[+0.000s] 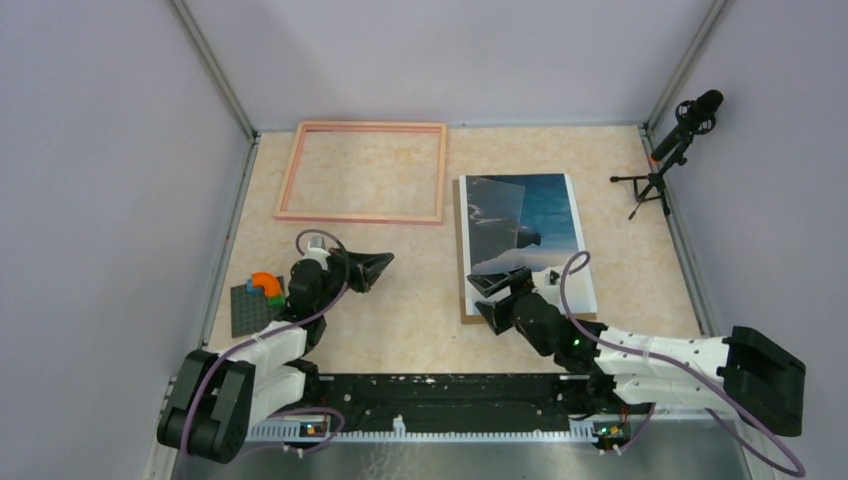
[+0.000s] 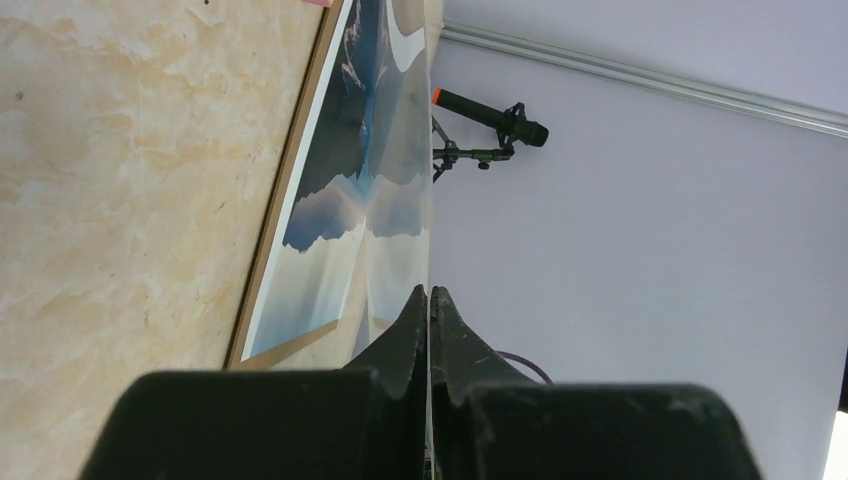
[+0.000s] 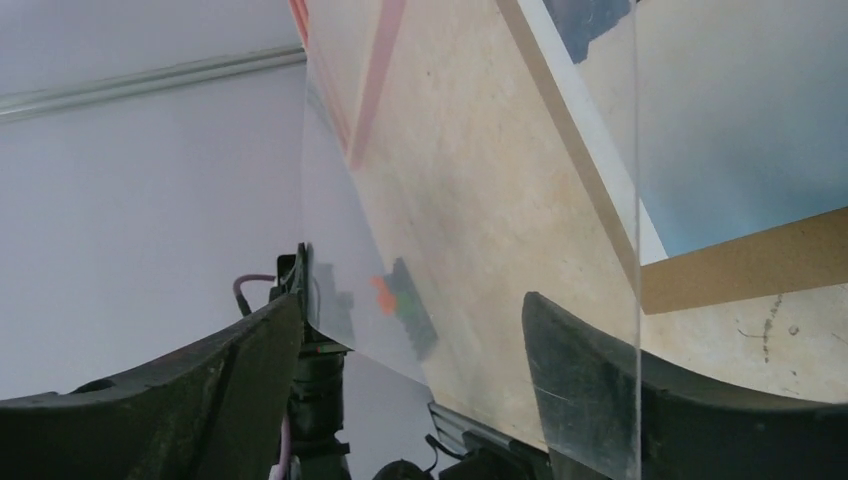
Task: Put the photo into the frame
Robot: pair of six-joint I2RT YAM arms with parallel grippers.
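The robot's left gripper is nearest the frame but holds the clear sheet, so the right gripper should take the sheet to leave the left gripper free for the frame's near rail.
The photo lies face up on a brown backing board at the right of the table. The empty pinkish frame lies flat at the far left. My left gripper is shut on the edge of a thin clear sheet, which reaches over the photo just above it. In the left wrist view the sheet runs edge-on from my closed fingertips, with the photo to their left. My right gripper is open at the board's near left corner. The sheet passes between its jaws.
A grey baseplate with orange and green bricks sits at the near left beside the left arm. A microphone on a small tripod stands at the far right corner. Walls enclose the table on three sides.
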